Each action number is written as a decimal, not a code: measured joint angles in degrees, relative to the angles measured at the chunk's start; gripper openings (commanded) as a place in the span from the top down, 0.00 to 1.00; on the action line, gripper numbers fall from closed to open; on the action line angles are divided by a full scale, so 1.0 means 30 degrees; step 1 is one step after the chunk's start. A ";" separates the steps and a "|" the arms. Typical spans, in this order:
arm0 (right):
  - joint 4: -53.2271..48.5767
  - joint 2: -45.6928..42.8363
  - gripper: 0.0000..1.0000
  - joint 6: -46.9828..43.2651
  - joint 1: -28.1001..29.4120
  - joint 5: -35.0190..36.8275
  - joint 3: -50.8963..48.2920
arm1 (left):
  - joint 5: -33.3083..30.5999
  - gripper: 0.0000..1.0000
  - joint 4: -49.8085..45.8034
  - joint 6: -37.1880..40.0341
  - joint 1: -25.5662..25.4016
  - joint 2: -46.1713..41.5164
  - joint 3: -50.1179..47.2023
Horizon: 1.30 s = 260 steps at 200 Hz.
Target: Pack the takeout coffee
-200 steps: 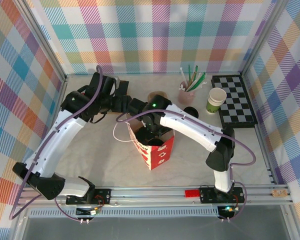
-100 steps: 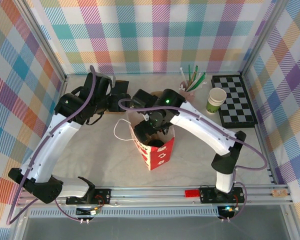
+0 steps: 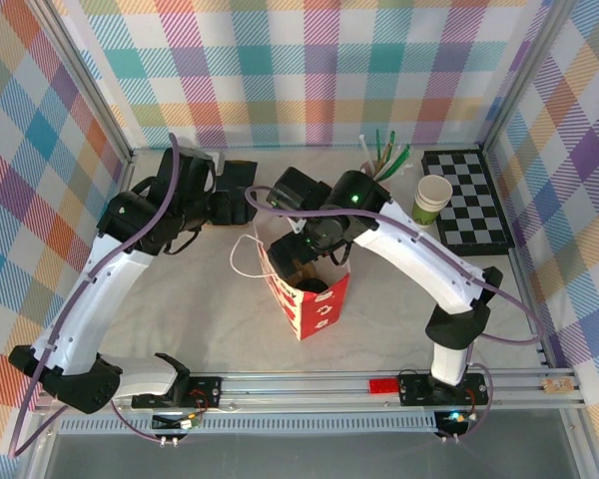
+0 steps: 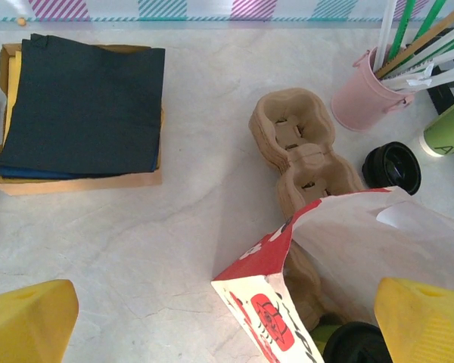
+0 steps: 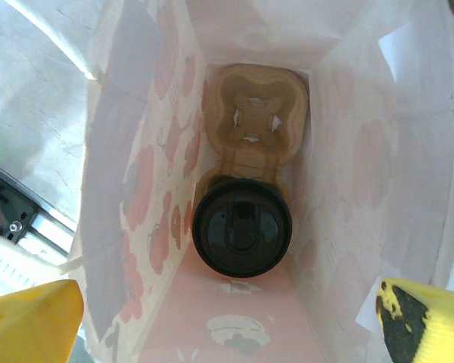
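Note:
My right gripper should keep going to the pink cup's rim and close on a straw there, because the coffee is upright in the bag and white straws lean past that rim.
The takeout coffee stands upright at the bottom of the red-and-white paper bag, its black lid up, seated in one pocket of a brown cup carrier. My right gripper hovers open above the bag's mouth, with nothing between its yellow fingers. From above, that gripper sits over the open bag. My left gripper is open and empty just left of the bag's rim. The coffee's lid peeks out below that rim. From above, the left gripper is behind and left of the bag.
A stack of brown carriers lies behind the bag, with a loose black lid beside it. A pink cup of straws, a lidless green cup and a chessboard stand at the back right. Dark napkins in a box lie back left.
My right gripper has risen out of the bag, leaving the coffee inside. My left gripper has opened wider and drawn back from the bag's rim.

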 measured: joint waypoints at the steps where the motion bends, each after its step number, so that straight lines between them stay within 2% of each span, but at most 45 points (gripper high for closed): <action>1: -0.0015 0.0000 0.01 -0.0007 0.0007 0.0000 0.0022 | 0.0000 0.00 0.0000 0.0000 0.0000 -0.0007 0.0000; 52: -0.0175 -0.0554 0.01 -0.0678 0.0153 0.0277 0.0539 | -0.0109 0.00 0.0146 0.0000 0.0000 -0.1275 -0.0044; 119: 0.0525 -0.3767 0.01 -0.2055 -0.0342 0.1056 0.0495 | -0.0415 0.00 0.0262 0.0000 0.0000 -0.2667 -0.0925; 162: 0.1217 -0.5348 0.01 -0.2594 -0.3672 0.1319 0.0415 | -0.0903 0.00 0.0525 -0.0015 -0.0015 -0.3410 -0.1902; 208: 0.1515 -0.5136 0.02 -0.3308 -0.6841 0.1428 0.0415 | -0.1290 0.01 0.1195 -0.0087 -0.0015 -0.4663 -0.3767; 234: 0.1872 -0.4488 0.12 -0.3672 -0.8692 0.1078 0.0415 | -0.1428 0.03 0.1399 -0.0503 0.0153 -0.5304 -0.5027; 260: 0.2426 -0.3468 0.22 -0.4022 -1.0659 0.0299 0.0393 | -0.1290 0.06 0.1683 -0.1209 0.1195 -0.6455 -0.6419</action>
